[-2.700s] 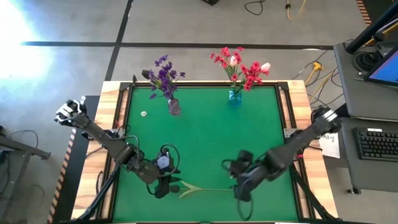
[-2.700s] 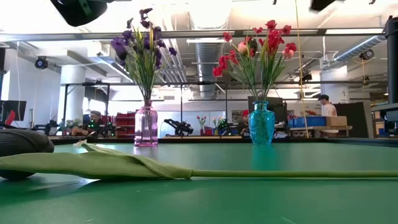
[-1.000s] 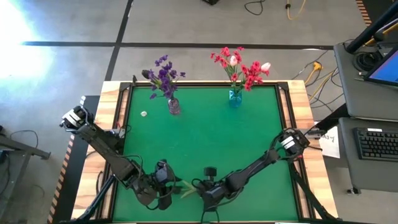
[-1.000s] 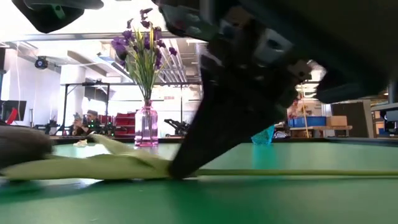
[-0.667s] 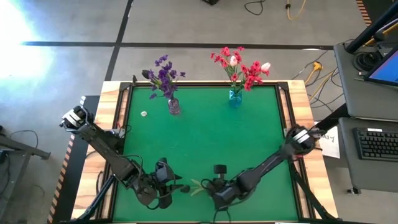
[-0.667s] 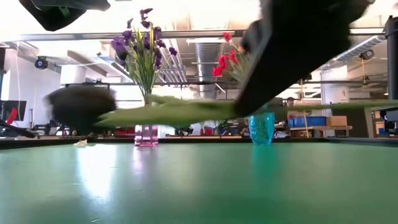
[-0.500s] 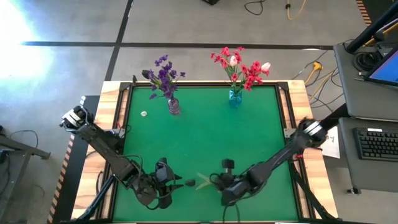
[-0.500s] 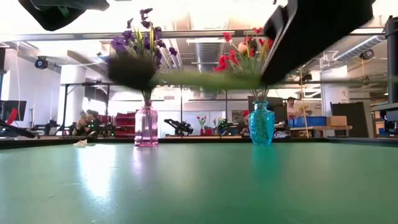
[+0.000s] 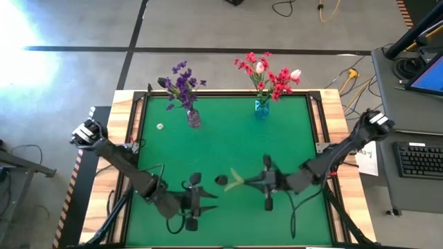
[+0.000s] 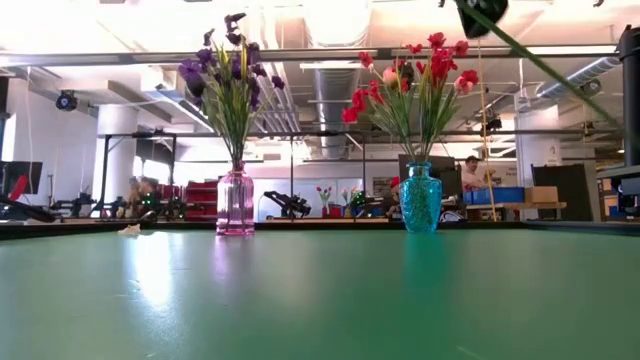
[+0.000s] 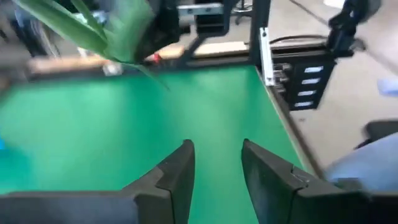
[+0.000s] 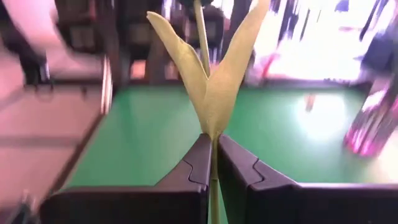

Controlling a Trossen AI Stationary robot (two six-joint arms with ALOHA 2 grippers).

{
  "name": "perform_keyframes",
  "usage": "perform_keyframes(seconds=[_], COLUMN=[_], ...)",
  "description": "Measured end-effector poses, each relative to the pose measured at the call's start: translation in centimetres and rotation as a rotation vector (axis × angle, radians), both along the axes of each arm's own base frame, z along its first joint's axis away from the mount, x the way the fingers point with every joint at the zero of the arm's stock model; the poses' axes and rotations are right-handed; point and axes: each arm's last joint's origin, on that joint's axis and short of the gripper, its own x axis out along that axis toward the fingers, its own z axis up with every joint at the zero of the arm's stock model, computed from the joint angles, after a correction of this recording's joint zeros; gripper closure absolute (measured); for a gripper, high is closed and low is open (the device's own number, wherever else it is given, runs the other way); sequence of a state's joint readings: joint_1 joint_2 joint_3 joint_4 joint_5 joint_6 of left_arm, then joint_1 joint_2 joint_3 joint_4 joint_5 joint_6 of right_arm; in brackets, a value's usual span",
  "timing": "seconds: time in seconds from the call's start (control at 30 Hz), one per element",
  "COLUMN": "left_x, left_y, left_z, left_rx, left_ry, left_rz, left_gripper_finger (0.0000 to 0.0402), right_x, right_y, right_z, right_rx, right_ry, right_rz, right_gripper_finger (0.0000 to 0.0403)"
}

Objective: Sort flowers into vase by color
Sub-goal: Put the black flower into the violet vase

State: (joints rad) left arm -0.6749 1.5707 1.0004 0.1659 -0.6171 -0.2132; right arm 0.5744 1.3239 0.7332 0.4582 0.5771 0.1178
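The dark tulip is in my right gripper, but the pink vase point(image 9: 194, 119) is on my left gripper's side. So my left gripper should grab the tulip point(image 9: 237, 179) near its leaves.
My right gripper point(image 9: 261, 181) hangs over the middle of the green table, shut on a dark tulip. The tulip's dark head point(image 9: 221, 180) and pale green leaves point(image 9: 235, 178) point toward the table's left. In the low view the head point(image 10: 483, 12) is out of sight above the picture and the stem point(image 10: 540, 65) slants down from it. My left gripper point(image 9: 195, 200) is near the front left, open, with nothing between its fingers point(image 11: 180, 171). At the far edge, purple flowers point(image 9: 181, 84) stand in a pink vase point(image 9: 194, 119), and red and pink flowers point(image 9: 266, 72) stand in a teal vase point(image 9: 261, 107). My right gripper pinches the tulip's thin stem point(image 12: 213, 142) between its two fingers point(image 12: 199, 158), just below where the leaves point(image 12: 211, 81) split off. The fingers come in nearly level from the table's right. The flower is lifted clear of the table, with its head end out ahead of the fingers.
A small white scrap point(image 9: 160, 126) lies on the green mat point(image 9: 228, 145) left of the pink vase. Wooden rails point(image 9: 332, 104) frame the table. People and benches show in the room beyond the far edge.
My right gripper has risen from the near edge of the table and gone up and toward the right and far side, now shut on the stem. The tulip, which lay flat on the mat, is lifted clear. My left gripper has rolled and shifted a little toward the right.
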Motion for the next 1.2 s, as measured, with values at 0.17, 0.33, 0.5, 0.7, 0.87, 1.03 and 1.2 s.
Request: perform_keyframes(seconds=[0.17,0.33,0.5,0.7,0.87,1.03,1.2], left_x=[2.1,4.2,5.3,5.9,6.8,7.3,7.5], left_y=[3.2,6.0,6.3,6.2,6.5,6.9,6.8], left_z=[1.2,2.7,3.1,3.1,2.2,1.7,1.3], left_rx=[0.255,0.172,0.033,0.052,0.086,0.134,0.105], left_ry=[-0.068,-0.227,-0.391,-0.509,-0.553,-0.586,-0.582], left_rz=[-0.043,-0.235,-0.355,-0.164,-0.020,0.007,-0.021], left_gripper_finger=[0.0296,0.0316,0.0325,0.0326,0.0318,0.0289,0.0246], right_x=[-1.3,-1.5,-1.5,-1.7,-1.0,-0.4,0.1], right_y=[-2.1,-2.8,-2.3,-2.2,-1.9,-1.7,-1.9], right_z=[1.6,3.1,3.4,3.8,3.1,3.9,4.4], right_rx=[-0.046,-0.101,-0.112,-0.111,-0.164,-0.234,-0.296], right_ry=[-0.189,-0.318,-0.373,-0.412,-0.431,-0.464,-0.451], right_rz=[-0.024,0.050,0.179,0.207,0.200,0.177,0.164], right_gripper_finger=[0.0390,0.0390,0.0390,0.0390,0.0390,0.0390,0.0390])
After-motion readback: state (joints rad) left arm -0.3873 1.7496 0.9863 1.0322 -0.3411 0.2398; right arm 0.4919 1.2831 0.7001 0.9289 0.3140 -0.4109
